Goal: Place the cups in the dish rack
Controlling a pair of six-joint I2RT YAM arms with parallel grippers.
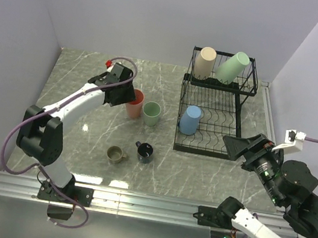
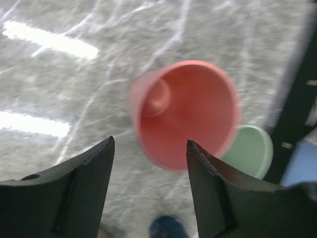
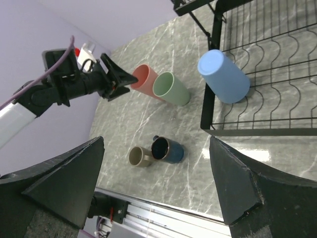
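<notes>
I should grip the salmon-pink cup point(image 1: 134, 109) by its rim point(image 1: 142, 97) with my left gripper and pass it base first, since it stands rim up, far from my right gripper.
The black wire dish rack point(image 1: 209, 127) stands at the back right. A beige cup point(image 1: 204, 62) and a pale green cup point(image 1: 233, 67) sit upside down on its top tier, and a blue cup point(image 1: 190, 119) on its lower tier. A salmon-pink cup point(image 1: 134, 103) and a second pale green cup point(image 1: 151, 113) stand upright on the table. An olive-tan mug point(image 1: 116, 154) and a dark navy mug point(image 1: 145, 151) stand nearer. My left gripper point(image 1: 127, 94) is open just left of the pink cup point(image 2: 185, 114). My right gripper point(image 1: 236, 148) is open and empty by the rack's front right corner.
Purple walls close in the marble table point(image 1: 87, 107) on the left, back and right. A metal rail point(image 1: 132, 203) runs along the near edge. In the right wrist view the left arm point(image 3: 64, 84) reaches toward the pink cup point(image 3: 144, 79).
</notes>
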